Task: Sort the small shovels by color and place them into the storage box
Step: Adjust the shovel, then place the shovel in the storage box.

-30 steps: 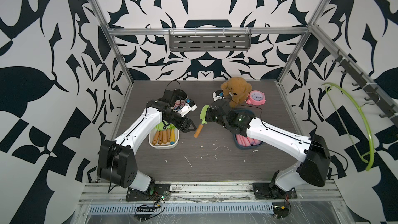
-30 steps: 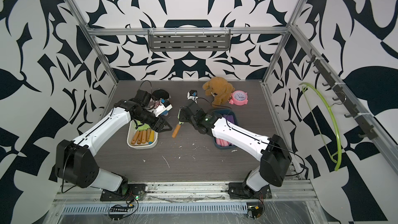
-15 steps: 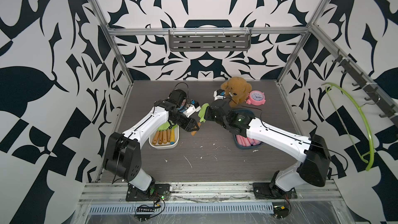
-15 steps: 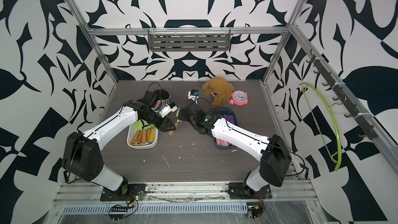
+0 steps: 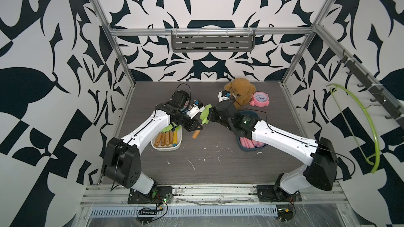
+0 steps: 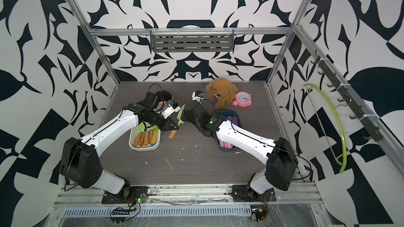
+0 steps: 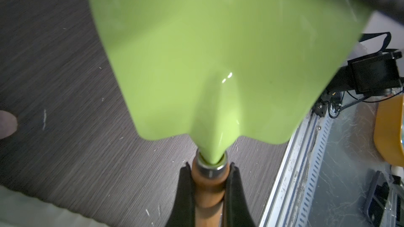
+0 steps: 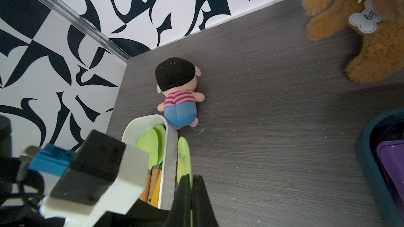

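Observation:
My right gripper is closed on the light green blade (image 5: 205,114), so it needs to open first. My left gripper will then carry the shovel into the white storage box (image 5: 167,139).
Both grippers hold one small shovel above the table, with a light green blade (image 5: 205,114) (image 7: 218,51) and a wooden handle (image 6: 172,135). My left gripper (image 7: 209,169) (image 5: 196,128) is shut on the handle just behind the metal ferrule. My right gripper (image 8: 192,177) (image 6: 183,117) is shut on the blade's edge. The white storage box (image 5: 166,148) (image 8: 170,149) holds several green shovels (image 8: 153,145), just left of the held one. The dark blue storage box (image 6: 227,112) holds purple shovels with pink handles (image 5: 249,144), partly hidden under my right arm.
A brown teddy bear (image 5: 239,90) and a pink alarm clock (image 5: 260,99) sit at the back. A small doll (image 8: 177,97) lies behind the white box. White crumbs dot the tabletop. A green hanger (image 5: 360,123) hangs on the right wall.
My left gripper moved right to the shovel that my right gripper holds and closed on its wooden handle. The right gripper kept its grip on the blade.

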### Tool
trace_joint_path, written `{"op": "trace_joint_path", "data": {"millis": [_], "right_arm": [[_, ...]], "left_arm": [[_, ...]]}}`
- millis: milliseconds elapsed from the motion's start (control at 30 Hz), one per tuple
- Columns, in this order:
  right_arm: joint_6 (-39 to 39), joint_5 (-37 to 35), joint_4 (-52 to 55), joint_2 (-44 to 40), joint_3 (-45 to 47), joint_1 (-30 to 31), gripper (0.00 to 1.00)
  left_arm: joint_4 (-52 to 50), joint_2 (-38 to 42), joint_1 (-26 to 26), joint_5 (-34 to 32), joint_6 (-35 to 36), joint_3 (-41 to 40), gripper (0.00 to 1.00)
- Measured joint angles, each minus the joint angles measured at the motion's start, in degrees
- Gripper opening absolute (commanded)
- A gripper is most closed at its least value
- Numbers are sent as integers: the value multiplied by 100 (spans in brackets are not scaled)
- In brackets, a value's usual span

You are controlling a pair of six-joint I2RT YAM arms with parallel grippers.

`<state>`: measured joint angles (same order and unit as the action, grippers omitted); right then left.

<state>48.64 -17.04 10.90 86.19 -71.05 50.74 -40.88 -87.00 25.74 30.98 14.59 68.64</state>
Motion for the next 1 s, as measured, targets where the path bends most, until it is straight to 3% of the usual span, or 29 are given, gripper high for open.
{"op": "trace_joint_path", "data": {"millis": [67, 133, 433, 667, 933, 1000], "right_arm": [[24, -7, -17, -2, 0, 9, 39], [76, -66, 39, -42, 0, 39, 48], [-101, -319, 437, -157, -2, 63, 50], [-175, -313, 579, -140, -2, 63, 50], [-186, -271, 616, -133, -2, 63, 50], [-186, -271, 625, -133, -2, 63, 50]], "left_arm": [[13, 61, -55, 31, -146, -50, 0], [50, 140, -258, -22, -396, -140, 0], [-79, 824, -1453, -1093, -1875, -614, 0], [-254, 772, -1613, -1840, -2780, -1165, 0], [-186, 210, -1720, -2470, -3018, -1202, 0], [-155, 79, -1720, -2555, -3023, -1200, 6]]}}
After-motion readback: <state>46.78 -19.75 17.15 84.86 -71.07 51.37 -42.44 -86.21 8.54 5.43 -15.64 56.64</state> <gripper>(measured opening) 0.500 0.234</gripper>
